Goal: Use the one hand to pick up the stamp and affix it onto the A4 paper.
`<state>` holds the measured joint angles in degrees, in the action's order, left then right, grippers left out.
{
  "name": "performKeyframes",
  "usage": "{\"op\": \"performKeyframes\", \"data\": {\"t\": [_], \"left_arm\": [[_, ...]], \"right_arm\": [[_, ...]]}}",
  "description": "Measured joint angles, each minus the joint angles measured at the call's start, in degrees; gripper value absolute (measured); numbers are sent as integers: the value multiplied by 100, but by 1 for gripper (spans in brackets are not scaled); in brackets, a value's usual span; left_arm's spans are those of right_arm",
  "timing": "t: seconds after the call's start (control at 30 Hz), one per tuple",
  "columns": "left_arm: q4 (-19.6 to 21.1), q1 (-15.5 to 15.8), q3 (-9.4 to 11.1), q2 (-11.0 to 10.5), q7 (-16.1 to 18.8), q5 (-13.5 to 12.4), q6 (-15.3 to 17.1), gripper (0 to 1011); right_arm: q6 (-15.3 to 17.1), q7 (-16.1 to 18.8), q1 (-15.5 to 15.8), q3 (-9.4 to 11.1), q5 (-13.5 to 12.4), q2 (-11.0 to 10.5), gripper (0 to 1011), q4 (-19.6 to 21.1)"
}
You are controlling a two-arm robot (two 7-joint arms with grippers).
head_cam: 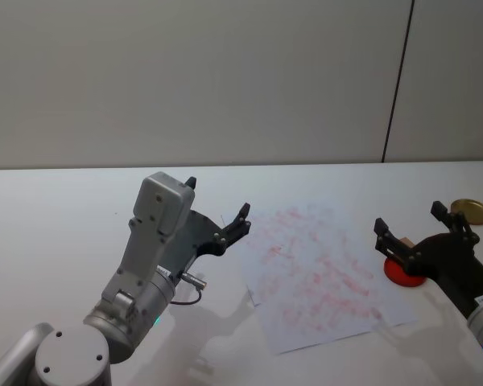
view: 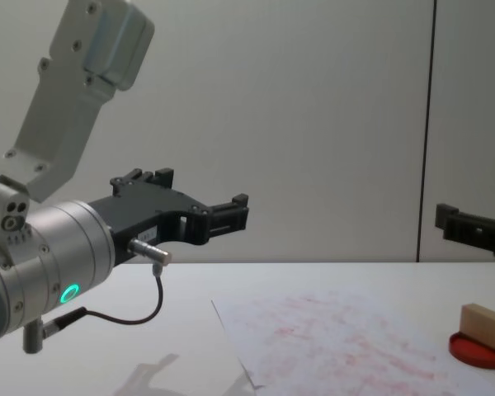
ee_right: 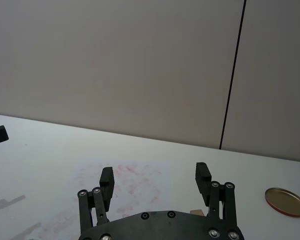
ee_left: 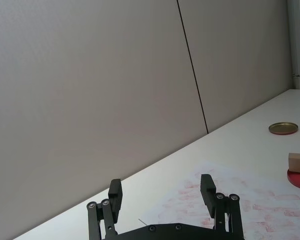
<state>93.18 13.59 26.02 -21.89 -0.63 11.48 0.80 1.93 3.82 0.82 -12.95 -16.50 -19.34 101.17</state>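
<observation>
My gripper will lift the stamp [view: 484, 324], which should come loose at once and leave the red ink pad [view: 477, 353] behind, as the stamp's base just rests on top.
The stamp [head_cam: 402, 241] is a small tan wooden block standing on a flat round red ink pad [head_cam: 406, 275] just off the right edge of the A4 paper [head_cam: 318, 273], a white sheet covered in faint red marks. My right gripper [head_cam: 410, 219] hovers open above the stamp [view: 485, 324] without touching it; its two fingers are spread wide in the right wrist view [ee_right: 154, 176]. My left gripper [head_cam: 217, 199] is held open in the air above the table, left of the paper [ee_left: 240, 200].
A round gold lid [head_cam: 471, 211] lies on the white table behind the ink pad [view: 478, 351], near the right edge. A grey panelled wall closes the back. A thin cable hangs under the left wrist [view: 140, 318].
</observation>
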Motion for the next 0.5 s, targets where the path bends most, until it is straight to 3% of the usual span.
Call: {"op": "performKeyframes", "data": {"t": [0.5], "left_arm": [[0,0,0,0,0,0,0,993]], "right_arm": [[0,0,2,1,0,0,1001,6]]}}
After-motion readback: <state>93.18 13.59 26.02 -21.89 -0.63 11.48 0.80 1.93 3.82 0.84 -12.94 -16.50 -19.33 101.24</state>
